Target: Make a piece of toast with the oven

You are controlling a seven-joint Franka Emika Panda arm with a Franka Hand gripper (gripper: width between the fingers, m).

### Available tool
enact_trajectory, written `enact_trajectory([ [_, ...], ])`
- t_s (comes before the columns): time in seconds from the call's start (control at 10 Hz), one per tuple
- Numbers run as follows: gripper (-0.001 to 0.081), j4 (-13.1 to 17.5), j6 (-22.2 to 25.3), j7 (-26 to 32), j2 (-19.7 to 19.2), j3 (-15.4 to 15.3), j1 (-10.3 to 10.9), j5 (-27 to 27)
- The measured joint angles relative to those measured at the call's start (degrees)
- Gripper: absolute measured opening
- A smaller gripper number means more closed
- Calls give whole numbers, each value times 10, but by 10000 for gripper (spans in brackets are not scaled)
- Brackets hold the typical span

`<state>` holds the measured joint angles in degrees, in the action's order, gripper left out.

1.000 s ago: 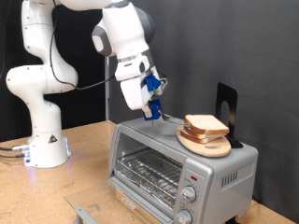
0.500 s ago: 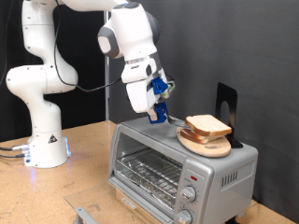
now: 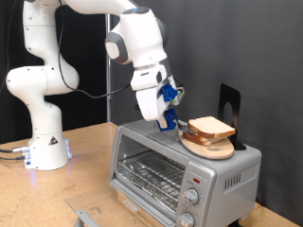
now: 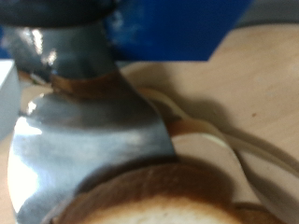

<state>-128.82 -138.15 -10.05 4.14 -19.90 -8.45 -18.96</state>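
Note:
My gripper will lift the piece of toast (image 3: 210, 127) up flat and leave another slice behind, because the metal blade (image 4: 92, 140) reaches under the brown crust.
The slices of toast (image 3: 209, 126) lie stacked on a round wooden board (image 3: 210, 148) on top of the silver oven (image 3: 161, 170). The oven's glass door is open, with the wire rack showing inside and two knobs (image 3: 192, 197) on its right side. My gripper (image 3: 173, 117), with blue fingers, hangs tilted just above the oven top, close to the toast on its left in the exterior view, holding a metal spatula. In the blurred wrist view the toast's brown crust (image 4: 140, 198) is very near, with the board's edge (image 4: 220, 154) beside it.
A black upright stand (image 3: 229, 106) stands behind the board on the oven top. The arm's white base (image 3: 45, 142) stands on the wooden table at the exterior view's left. The grey piece near the front edge is the handle of the oven's open door.
My gripper has moved to the exterior view's right and slightly down, from above the oven's left part to right beside the toast. The toast and board have not moved.

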Motion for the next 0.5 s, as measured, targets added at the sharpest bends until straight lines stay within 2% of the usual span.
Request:
enact_trajectory([
  [0.3,429,1,-25,2,-5,-10,1,-3],
  [0.5,426,-4,-46,31,-2,-11,3,-35],
])
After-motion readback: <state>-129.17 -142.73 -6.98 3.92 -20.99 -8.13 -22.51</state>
